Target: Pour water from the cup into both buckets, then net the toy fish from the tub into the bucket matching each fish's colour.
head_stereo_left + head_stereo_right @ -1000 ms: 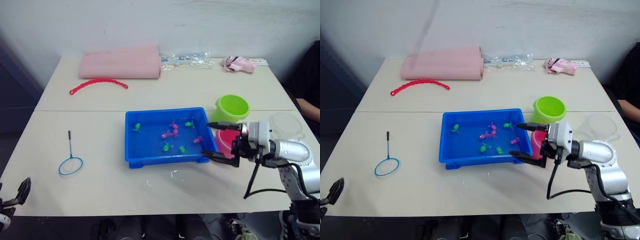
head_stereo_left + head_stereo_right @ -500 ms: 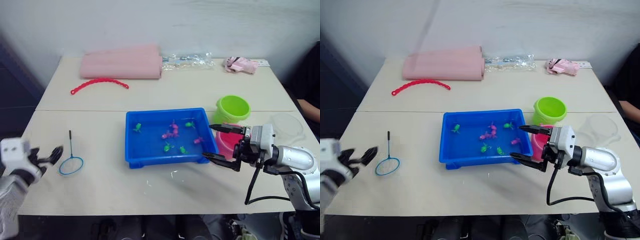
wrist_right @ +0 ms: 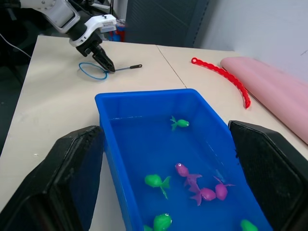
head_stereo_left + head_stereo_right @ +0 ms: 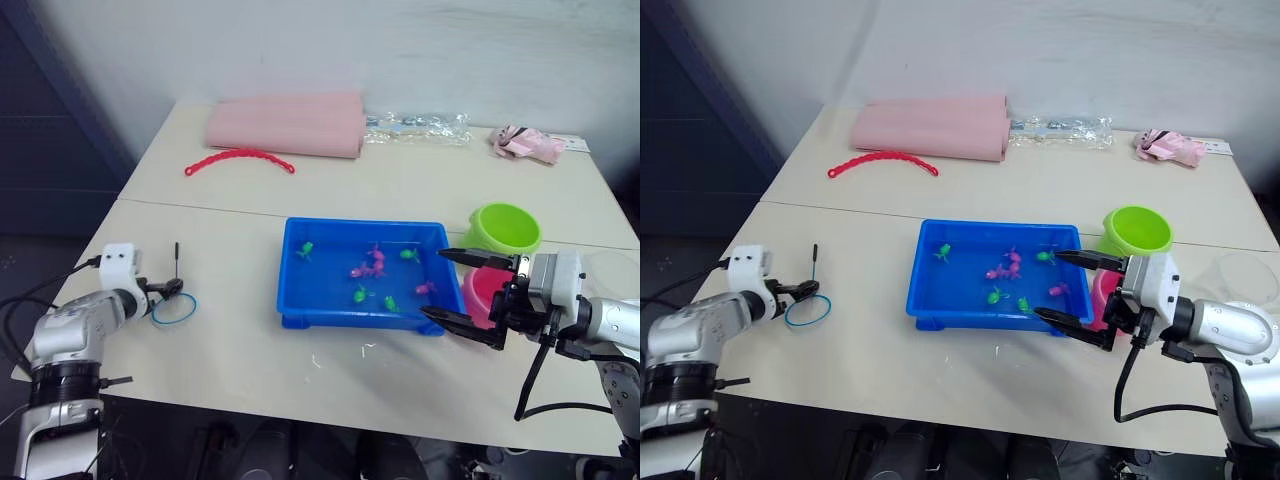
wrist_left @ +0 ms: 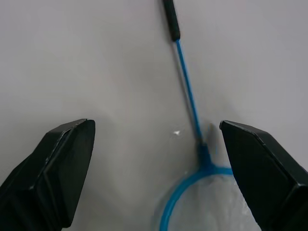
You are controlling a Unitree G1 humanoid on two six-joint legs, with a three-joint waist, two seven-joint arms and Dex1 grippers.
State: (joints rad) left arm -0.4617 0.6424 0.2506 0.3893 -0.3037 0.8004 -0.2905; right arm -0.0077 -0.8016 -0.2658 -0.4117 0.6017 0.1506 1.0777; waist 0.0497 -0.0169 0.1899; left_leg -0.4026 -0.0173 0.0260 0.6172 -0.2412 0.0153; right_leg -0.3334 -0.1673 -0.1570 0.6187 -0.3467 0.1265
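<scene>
I expect the net (image 4: 160, 321) to carry fish in a shallow, sheer mesh when I lift it, because the blue hoop lies flat around a see-through middle (image 4: 175, 309).
The blue tub (image 4: 330, 300) holds water with several toy fish, some green (image 4: 304, 249) and some pink (image 4: 368, 266). My right gripper (image 4: 435, 283) hangs open at the tub's right rim, one finger above the other. Behind it stands the pink bucket (image 4: 487, 292), partly hidden, with the green bucket (image 4: 503, 228) just beyond. The clear cup (image 4: 1243, 268) shows faintly at the far right. The net (image 4: 175, 307) lies flat on the table's left side. My left gripper (image 5: 154, 159) is open low over it, its fingers either side of where the handle (image 5: 185, 86) meets the hoop.
A rolled pink cloth (image 4: 285, 125), a red beaded strip (image 4: 238, 158), a clear plastic bag (image 4: 420, 127) and a small pink bundle (image 4: 525, 143) lie along the table's far side. Bare tabletop separates the net from the tub.
The camera has shifted. My left arm has moved in from the table's front edge and reached the net, gripper open over it. My right gripper stays open by the tub.
</scene>
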